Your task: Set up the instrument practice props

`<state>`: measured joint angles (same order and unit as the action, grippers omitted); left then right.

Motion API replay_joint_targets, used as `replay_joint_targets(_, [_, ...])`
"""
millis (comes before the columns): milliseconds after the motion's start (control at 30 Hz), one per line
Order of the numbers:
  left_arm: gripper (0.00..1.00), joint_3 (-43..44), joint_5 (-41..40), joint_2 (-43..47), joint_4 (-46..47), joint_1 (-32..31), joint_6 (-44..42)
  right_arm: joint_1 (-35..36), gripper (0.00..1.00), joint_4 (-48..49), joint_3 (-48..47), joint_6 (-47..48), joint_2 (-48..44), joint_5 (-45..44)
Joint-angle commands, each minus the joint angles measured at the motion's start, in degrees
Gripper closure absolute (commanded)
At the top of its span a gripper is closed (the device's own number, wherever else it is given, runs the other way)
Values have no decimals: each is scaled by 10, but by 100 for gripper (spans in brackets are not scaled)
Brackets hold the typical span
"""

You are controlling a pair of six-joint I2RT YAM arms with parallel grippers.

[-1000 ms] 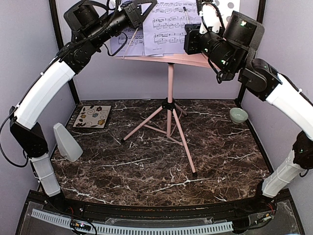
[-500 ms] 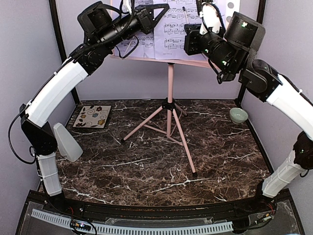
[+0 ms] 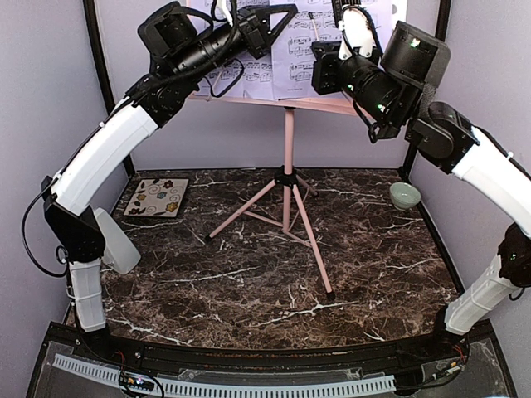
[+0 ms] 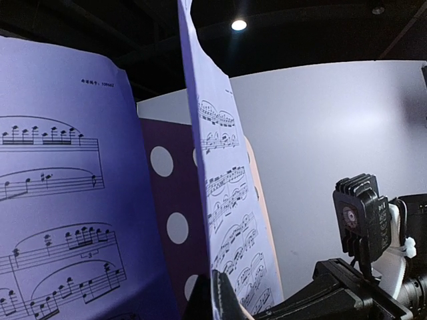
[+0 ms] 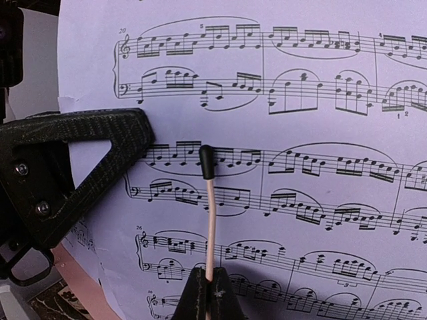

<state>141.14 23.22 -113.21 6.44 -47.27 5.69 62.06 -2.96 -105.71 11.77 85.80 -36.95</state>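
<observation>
I should open my left gripper and move it away, because it is holding the page's edge [image 4: 199, 167] off the plate. The page can then settle flat under the retainer rod [image 5: 211, 220].
The pink music stand [image 3: 289, 145] stands on thin tripod legs at mid table, its perforated plate [image 4: 167, 223] at the top. Pale lavender sheet-music pages [image 3: 300, 51] lean on the plate. My left gripper [image 3: 282, 15] is shut on the left side edge of one page [image 4: 230, 200], seen edge-on in the left wrist view, with another page [image 4: 60, 200] to its left. My right gripper [image 5: 208, 287] is shut on the stand's thin pink retainer rod [image 5: 209, 213] with a black tip, in front of a page [image 5: 320, 133]. The grey pyramid metronome [image 3: 116, 245] stands far left, partly behind my left arm.
A floral tile [image 3: 157, 197] lies at the back left of the marble table [image 3: 274, 282]. A small pale-green bowl [image 3: 404, 196] sits at the back right. The tripod legs [image 3: 311, 240] spread across the middle. My left gripper's black finger [image 5: 73, 167] is close beside the rod.
My left arm has moved right along the stand's plate with the page in its grip, closer to my right gripper. The right arm has barely moved.
</observation>
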Motion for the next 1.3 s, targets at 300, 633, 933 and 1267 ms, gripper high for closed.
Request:
replay_joint_targets(300, [98,40,7,-9,-35,-13,-60,2,100,33,16,-4,-17,-24])
replay_joint_targets(633, [80,34,-13,5,-45,-18,-68,2,86,47,34,0,-25,-36])
replay_joint_targets(933, [77,-21,-52,53,-58,-20,-85,2,93,53,44,-1,-32,-44])
replay_joint_targets(1267, [87,-85,-81,98,-54,-20,-84,2,100,69,53,1,-32,-42])
